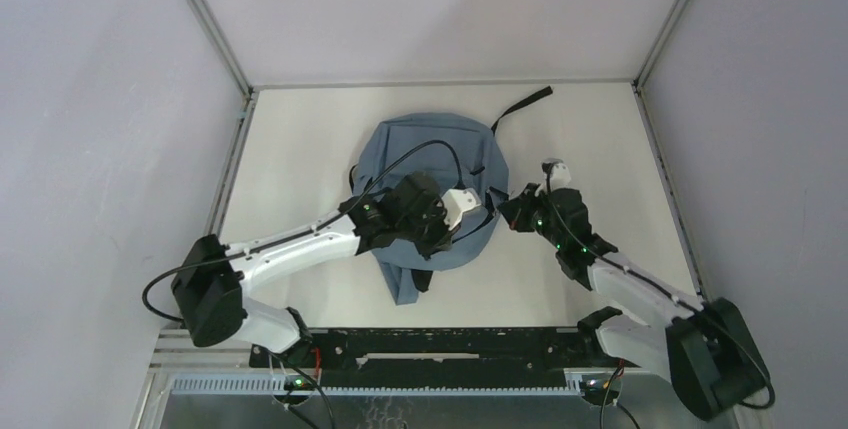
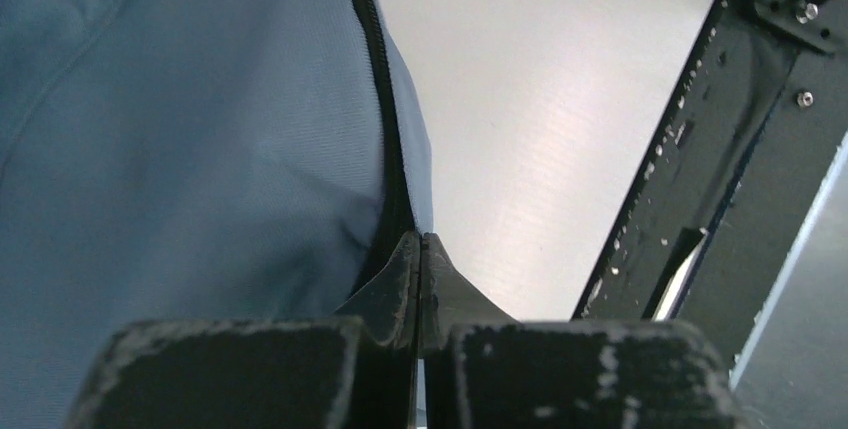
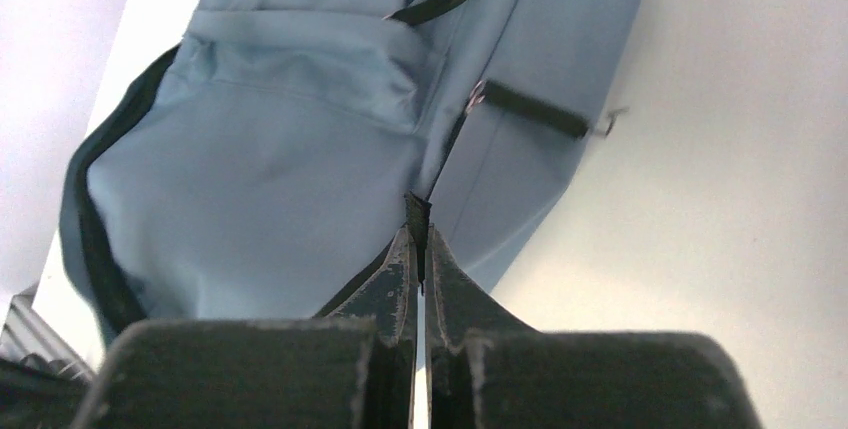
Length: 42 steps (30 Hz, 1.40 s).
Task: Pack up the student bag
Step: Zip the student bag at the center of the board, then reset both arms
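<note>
The zip's open part (image 3: 450, 143) runs straight ahead to the other slider (image 3: 476, 95), so my right gripper should keep pulling the black zip pull until it meets that slider.
The student bag (image 1: 430, 149) is a dusty-blue backpack lying flat in the middle of the white table. My left gripper (image 1: 445, 239) is over the bag's near right part. In the left wrist view the left gripper (image 2: 421, 244) is shut, with the tips meeting on the bag's (image 2: 180, 149) black zip edge. My right gripper (image 1: 507, 209) is at the bag's right side. In the right wrist view the right gripper (image 3: 417, 239) is shut on a black zip pull (image 3: 416, 209) of the bag (image 3: 280, 149). No books are in view.
A black strap (image 1: 525, 104) trails from the bag toward the back right. The black mounting rail (image 1: 430, 344) runs along the near edge and also shows in the left wrist view (image 2: 700, 179). Grey walls enclose the table (image 1: 300, 149) on three sides.
</note>
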Available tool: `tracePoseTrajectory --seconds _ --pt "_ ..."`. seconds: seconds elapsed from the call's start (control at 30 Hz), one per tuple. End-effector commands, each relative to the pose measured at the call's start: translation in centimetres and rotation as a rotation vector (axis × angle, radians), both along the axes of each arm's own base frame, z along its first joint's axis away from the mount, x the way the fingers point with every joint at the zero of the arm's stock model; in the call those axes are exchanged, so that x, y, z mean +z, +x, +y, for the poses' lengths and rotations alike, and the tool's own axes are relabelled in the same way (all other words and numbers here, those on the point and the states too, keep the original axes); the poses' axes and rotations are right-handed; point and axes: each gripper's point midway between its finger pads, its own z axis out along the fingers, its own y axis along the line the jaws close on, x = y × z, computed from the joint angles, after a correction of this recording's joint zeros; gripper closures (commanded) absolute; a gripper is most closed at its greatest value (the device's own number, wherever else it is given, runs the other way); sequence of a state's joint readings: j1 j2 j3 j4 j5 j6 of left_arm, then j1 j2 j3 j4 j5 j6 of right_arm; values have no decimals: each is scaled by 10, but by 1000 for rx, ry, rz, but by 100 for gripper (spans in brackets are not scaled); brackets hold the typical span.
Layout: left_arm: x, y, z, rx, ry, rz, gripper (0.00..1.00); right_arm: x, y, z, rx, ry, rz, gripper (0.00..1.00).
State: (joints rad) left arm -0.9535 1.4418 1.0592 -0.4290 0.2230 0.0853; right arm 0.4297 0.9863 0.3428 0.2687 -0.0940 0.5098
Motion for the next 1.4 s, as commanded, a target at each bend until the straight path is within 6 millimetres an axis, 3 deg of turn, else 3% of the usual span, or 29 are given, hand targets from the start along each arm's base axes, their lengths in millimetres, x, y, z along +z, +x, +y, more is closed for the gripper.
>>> tracePoseTrajectory --seconds 0.0,0.2,0.37,0.53,0.7,0.8,0.87,0.97,1.07,1.13,1.23,1.3,1.37 --pt "-22 -39 25 -6 42 140 100 25 50 -13 -79 -54 -92 100" --pt "-32 -59 33 -33 50 181 100 22 76 -4 -55 -61 -87 100" --pt "-34 -71 38 -26 37 213 100 16 98 -9 -72 -78 -68 100" --pt "-39 -79 42 -18 37 248 100 23 119 -13 -69 -85 -73 100" --pt "-31 -64 38 27 35 199 99 37 126 -14 -45 -84 -86 100" --pt "-4 -43 22 88 -16 139 82 50 126 -20 -54 -88 -113 100" --pt "15 -26 11 128 -61 86 72 60 128 -29 -82 -93 -134 83" --pt "50 1 -5 197 -140 -8 67 76 131 -50 -160 -95 -107 57" --pt "87 26 -14 268 -205 -94 64 101 127 -69 -229 -104 -114 2" --pt "114 46 -8 350 -229 -164 62 120 118 -83 -274 -133 -143 0" --pt "149 75 20 492 -274 -234 57 151 97 -112 -394 -184 -199 0" --pt "166 91 47 587 -321 -245 44 174 77 -134 -490 -193 -240 0" --pt "177 105 81 708 -360 -241 28 182 59 -153 -569 -203 -239 0"
